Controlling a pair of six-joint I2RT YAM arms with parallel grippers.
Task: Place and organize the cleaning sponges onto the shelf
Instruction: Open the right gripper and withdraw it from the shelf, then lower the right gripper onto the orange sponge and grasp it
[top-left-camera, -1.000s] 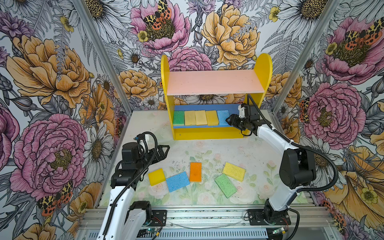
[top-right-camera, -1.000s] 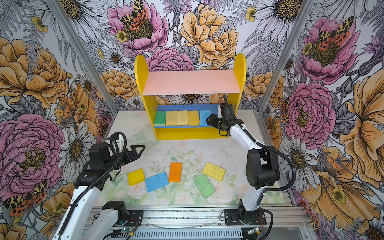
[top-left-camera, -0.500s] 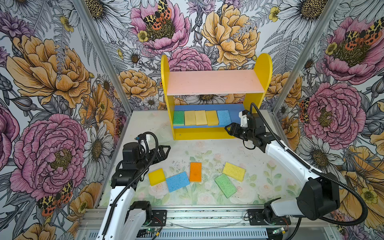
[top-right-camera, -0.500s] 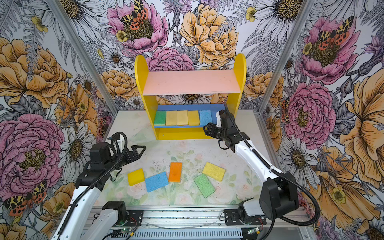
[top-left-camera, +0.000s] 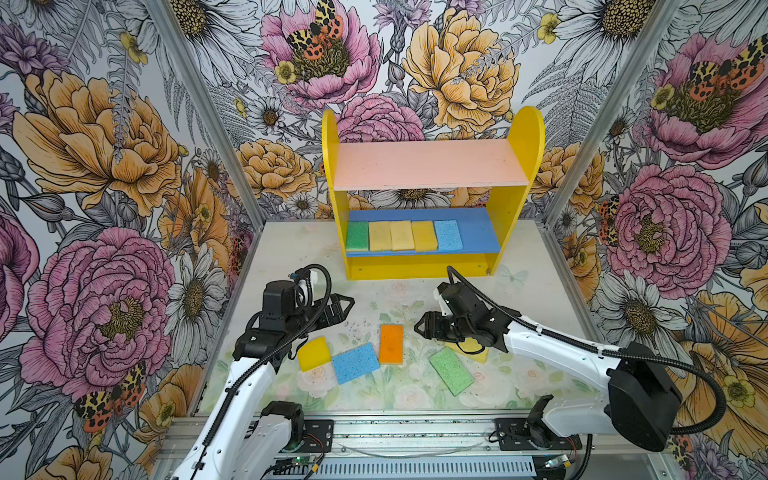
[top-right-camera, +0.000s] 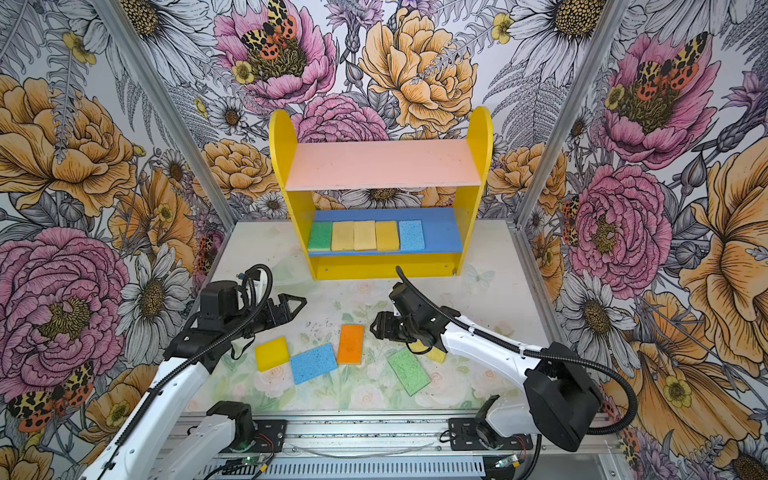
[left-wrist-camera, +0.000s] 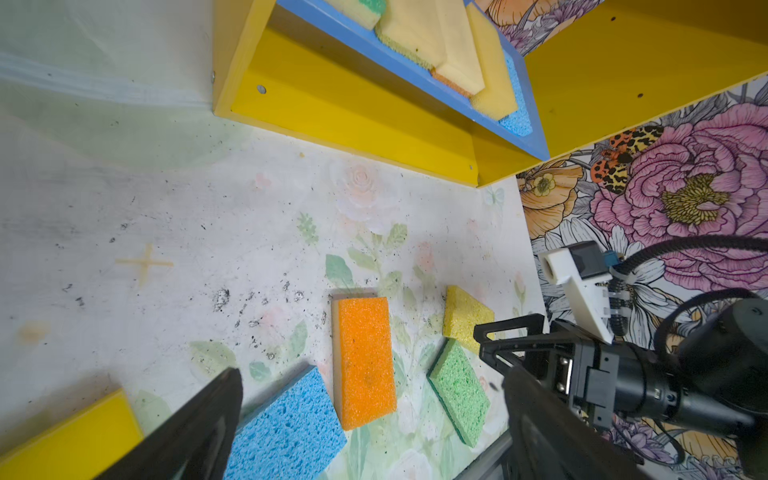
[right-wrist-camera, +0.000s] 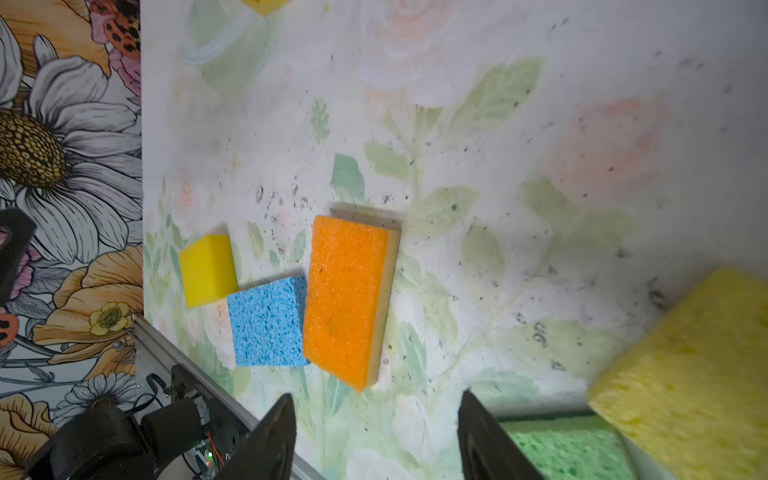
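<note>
The orange sponge (top-left-camera: 391, 343) will stay straight when I pick it up by one end, because it shows a thick pale side with straight edges (right-wrist-camera: 384, 308).
The shelf (top-left-camera: 432, 166) stands at the back, and several sponges lie in a row on its blue lower board (top-left-camera: 478, 232): green (top-left-camera: 357, 235), tan ones and blue (top-left-camera: 448, 235). On the table lie a yellow sponge (top-left-camera: 314, 353), a blue sponge (top-left-camera: 355, 362), an orange sponge (top-left-camera: 391, 343) and a green sponge (top-left-camera: 451, 370). Another yellow sponge (top-left-camera: 471, 347) is partly hidden under the right arm. My right gripper (top-left-camera: 417, 326) hovers open and empty just right of the orange sponge (right-wrist-camera: 349, 299). My left gripper (top-left-camera: 348, 304) is wide open and empty above the yellow and blue sponges.
Floral walls with metal corner posts (top-left-camera: 199, 124) enclose the table on three sides. A metal rail (top-left-camera: 395, 432) runs along the front edge. The pink top board (top-right-camera: 382, 164) is bare, and so is the right end of the blue board.
My right gripper has pulled back from the shelf's lower board and come down over the table beside the orange sponge. The left arm has moved a little to the right.
</note>
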